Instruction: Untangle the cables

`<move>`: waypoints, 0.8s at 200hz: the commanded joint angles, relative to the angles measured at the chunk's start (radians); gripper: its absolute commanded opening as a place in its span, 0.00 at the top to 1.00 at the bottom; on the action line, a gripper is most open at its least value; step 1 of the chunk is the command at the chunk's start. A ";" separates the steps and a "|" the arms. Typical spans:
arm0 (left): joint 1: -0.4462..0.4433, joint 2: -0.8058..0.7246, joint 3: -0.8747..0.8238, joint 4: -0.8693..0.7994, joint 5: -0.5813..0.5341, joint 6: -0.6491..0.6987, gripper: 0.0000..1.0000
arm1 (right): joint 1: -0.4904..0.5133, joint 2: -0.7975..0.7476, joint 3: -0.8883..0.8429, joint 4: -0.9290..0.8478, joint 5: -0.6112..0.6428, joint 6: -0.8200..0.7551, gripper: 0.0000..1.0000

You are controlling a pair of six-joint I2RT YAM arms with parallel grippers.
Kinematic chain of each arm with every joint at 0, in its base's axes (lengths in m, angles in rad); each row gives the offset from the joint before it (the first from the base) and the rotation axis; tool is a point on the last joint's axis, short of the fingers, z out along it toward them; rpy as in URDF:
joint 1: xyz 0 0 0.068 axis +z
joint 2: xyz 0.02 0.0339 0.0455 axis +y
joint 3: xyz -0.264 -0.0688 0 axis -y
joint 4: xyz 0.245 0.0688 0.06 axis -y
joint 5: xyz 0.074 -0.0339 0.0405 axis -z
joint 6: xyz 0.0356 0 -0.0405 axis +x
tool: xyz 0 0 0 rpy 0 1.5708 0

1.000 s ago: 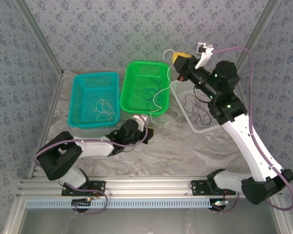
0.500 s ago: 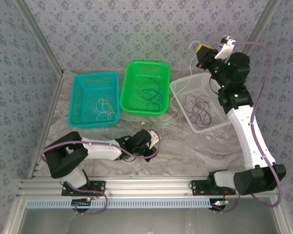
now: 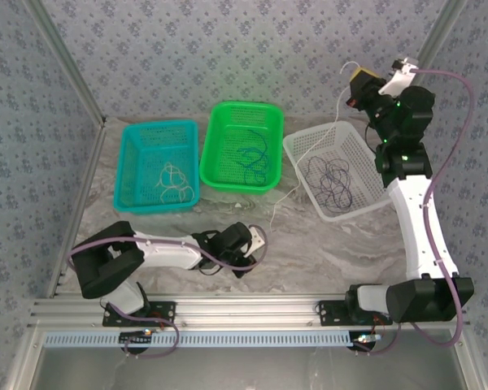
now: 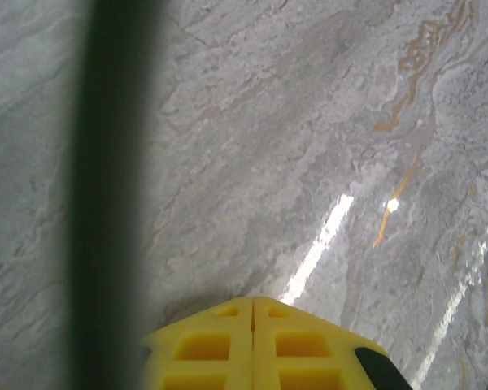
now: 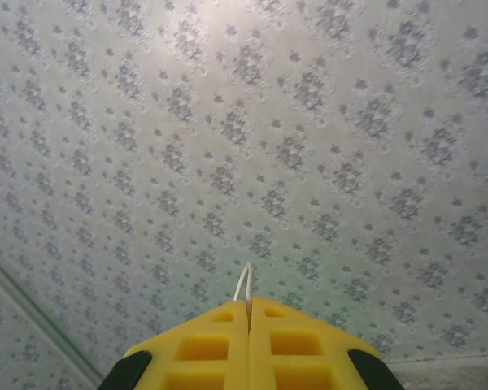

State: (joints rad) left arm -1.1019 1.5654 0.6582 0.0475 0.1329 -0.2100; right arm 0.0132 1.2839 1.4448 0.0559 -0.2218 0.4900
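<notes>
The robot's right gripper should bring the pale cable toward the teal basket for the left gripper, since the pale cable runs at a slant over the white basket of dark cables.
My right gripper is raised high at the back right, shut on a pale white cable. A small loop of that cable sticks out past the closed jaw tips. From there the cable slants down over the white basket to the table near my left gripper. The left gripper is shut and low over the marble; nothing shows between its jaws. A blue cable lies in the green basket. Dark cables lie in the white basket.
A teal basket at the left holds another pale cable. Patterned walls close in the back and both sides. The aluminium rail with the arm bases runs along the near edge. A dark blurred band crosses the left wrist view.
The right gripper has swung right with the white cable, drawing it away from above the green basket. The left gripper has pulled back toward the near edge and lowered.
</notes>
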 commanded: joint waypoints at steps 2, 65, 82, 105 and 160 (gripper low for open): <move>-0.007 -0.056 -0.034 -0.016 -0.032 -0.010 1.00 | -0.037 -0.018 0.022 0.028 0.022 0.019 1.00; -0.007 -0.174 -0.099 0.020 -0.089 -0.030 1.00 | -0.107 -0.055 -0.014 0.031 0.027 0.039 1.00; -0.007 -0.203 -0.114 0.019 -0.104 -0.029 1.00 | -0.131 -0.060 -0.016 0.030 0.022 0.056 1.00; -0.007 -0.215 -0.127 0.023 -0.112 -0.029 1.00 | -0.141 -0.053 -0.012 0.023 -0.008 0.069 1.00; -0.007 -0.253 -0.120 0.038 -0.112 -0.028 1.00 | -0.141 -0.048 -0.029 0.030 -0.035 0.094 1.00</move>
State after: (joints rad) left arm -1.1019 1.3674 0.5446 0.0563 0.0353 -0.2291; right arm -0.1249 1.2419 1.4181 0.0566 -0.2184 0.5514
